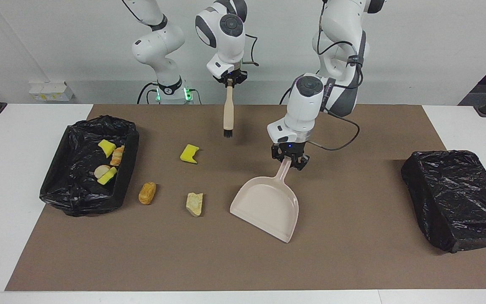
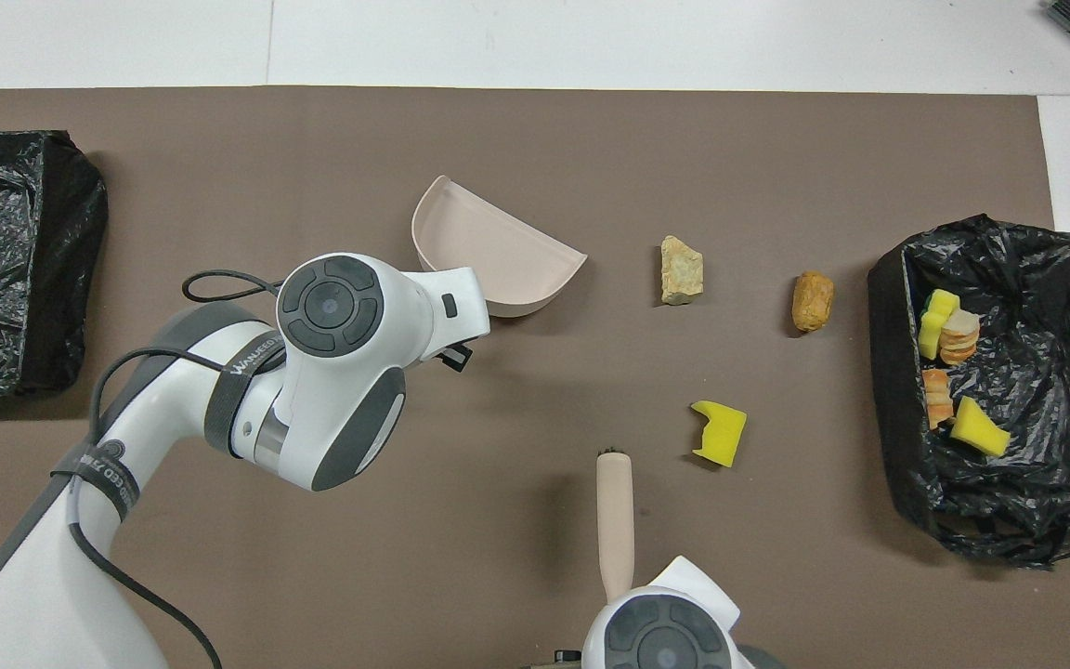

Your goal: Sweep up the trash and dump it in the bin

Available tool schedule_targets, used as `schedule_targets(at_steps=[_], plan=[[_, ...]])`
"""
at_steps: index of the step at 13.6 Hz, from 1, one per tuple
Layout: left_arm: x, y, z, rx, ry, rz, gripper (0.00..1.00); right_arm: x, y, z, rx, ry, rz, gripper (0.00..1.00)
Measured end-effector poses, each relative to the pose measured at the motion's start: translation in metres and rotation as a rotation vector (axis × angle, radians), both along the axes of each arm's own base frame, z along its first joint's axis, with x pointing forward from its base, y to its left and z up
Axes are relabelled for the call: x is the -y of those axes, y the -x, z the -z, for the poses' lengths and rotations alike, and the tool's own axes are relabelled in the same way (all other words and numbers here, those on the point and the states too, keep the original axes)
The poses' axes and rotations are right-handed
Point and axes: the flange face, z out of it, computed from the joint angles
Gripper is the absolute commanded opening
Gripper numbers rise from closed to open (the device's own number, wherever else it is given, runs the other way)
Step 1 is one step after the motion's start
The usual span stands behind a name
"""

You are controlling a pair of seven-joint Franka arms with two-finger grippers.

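Note:
The dustpan's open edge slants away from the loose trash, so next my left gripper keeps hold of the dustpan's handle and turns its open edge toward the trash before sweeping.
My left gripper is shut on the handle of the beige dustpan, which is tilted over the middle of the mat; in the overhead view the wrist hides the gripper and the dustpan shows beyond it. My right gripper is shut on a brush that hangs bristles down above the mat. Loose trash lies on the mat: a yellow sponge bit, a beige stone chunk and an orange-brown lump. The black-lined bin at the right arm's end holds several scraps.
A second container wrapped in black plastic stands at the left arm's end of the mat. The brown mat covers most of the white table. In the overhead view the brush hangs near the yellow sponge bit.

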Motion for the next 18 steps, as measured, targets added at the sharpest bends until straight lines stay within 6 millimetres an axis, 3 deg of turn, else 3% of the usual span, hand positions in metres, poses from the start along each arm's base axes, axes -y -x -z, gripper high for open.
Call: schedule_targets(at_steps=[1, 3, 6, 10, 11, 15, 18], plan=[[0.001, 0.001, 0.002, -0.003, -0.003, 0.009, 1.00, 0.008, -0.008, 0.002, 0.026, 0.027, -0.012, 0.00], [0.002, 0.004, 0.005, -0.009, -0.007, 0.018, 1.00, 0.035, -0.039, 0.002, 0.077, 0.072, -0.049, 0.00], [0.002, 0.007, 0.014, -0.024, -0.016, 0.024, 1.00, 0.093, -0.108, -0.014, 0.110, 0.071, -0.099, 0.00], [0.000, 0.014, 0.041, -0.054, -0.035, 0.030, 1.00, 0.140, -0.169, -0.014, 0.111, 0.090, -0.166, 0.00], [0.001, 0.015, 0.045, -0.053, -0.034, 0.032, 0.78, 0.153, -0.182, -0.013, 0.114, 0.101, -0.199, 0.00], [0.004, 0.012, 0.049, -0.029, -0.020, 0.034, 0.25, 0.221, -0.224, -0.007, 0.099, 0.173, -0.394, 0.00], [0.006, 0.011, 0.046, -0.016, -0.012, 0.035, 0.26, 0.261, -0.246, 0.012, 0.094, 0.248, -0.416, 0.00]])
